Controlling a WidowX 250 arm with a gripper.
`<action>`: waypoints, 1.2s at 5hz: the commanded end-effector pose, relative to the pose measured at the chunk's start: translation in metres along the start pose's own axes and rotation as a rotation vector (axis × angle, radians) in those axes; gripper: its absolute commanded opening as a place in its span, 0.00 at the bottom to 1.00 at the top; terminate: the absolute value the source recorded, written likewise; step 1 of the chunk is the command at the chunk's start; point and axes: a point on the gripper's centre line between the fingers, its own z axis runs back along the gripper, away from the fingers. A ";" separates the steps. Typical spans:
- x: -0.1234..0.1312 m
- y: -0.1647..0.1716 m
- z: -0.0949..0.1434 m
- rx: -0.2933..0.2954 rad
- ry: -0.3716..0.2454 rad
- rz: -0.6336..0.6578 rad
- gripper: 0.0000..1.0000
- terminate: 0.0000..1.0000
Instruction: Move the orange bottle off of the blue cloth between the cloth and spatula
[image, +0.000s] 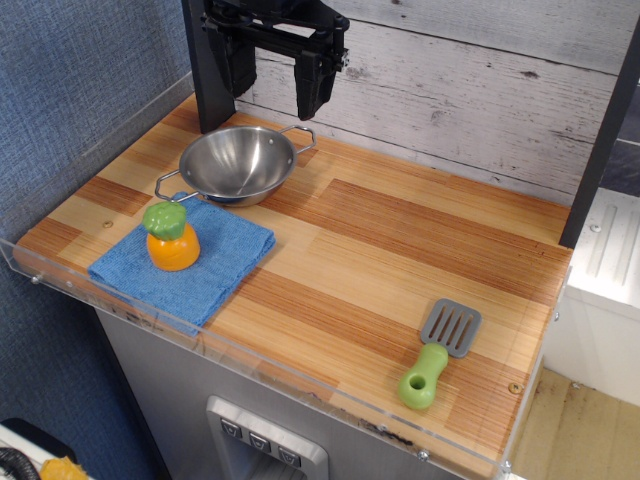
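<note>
The flat blue cloth (217, 262) will stay spread in place when the robot's gripper lifts away the orange toy vegetable (173, 240) that stands upright on it.
The orange toy vegetable with its leafy green top stands upright on the blue cloth (205, 270) at the left front of the wooden counter. The spatula (440, 352), grey slotted blade and light-green handle, lies near the right front. Bare wood lies between cloth and spatula. My gripper (277, 85) hangs high at the back, above the steel bowl and far from the toy vegetable. Its two black fingers are apart and hold nothing.
A steel bowl (238, 163) with two wire handles sits behind the cloth, touching its back edge. A clear acrylic rim (250, 350) runs along the counter's front and left side. A grey plank wall stands behind.
</note>
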 end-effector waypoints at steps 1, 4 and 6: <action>0.000 0.000 0.000 0.000 0.000 0.000 1.00 0.00; -0.049 0.043 -0.004 0.047 -0.044 -0.023 1.00 0.00; -0.068 0.059 -0.052 -0.035 0.060 -0.021 1.00 0.00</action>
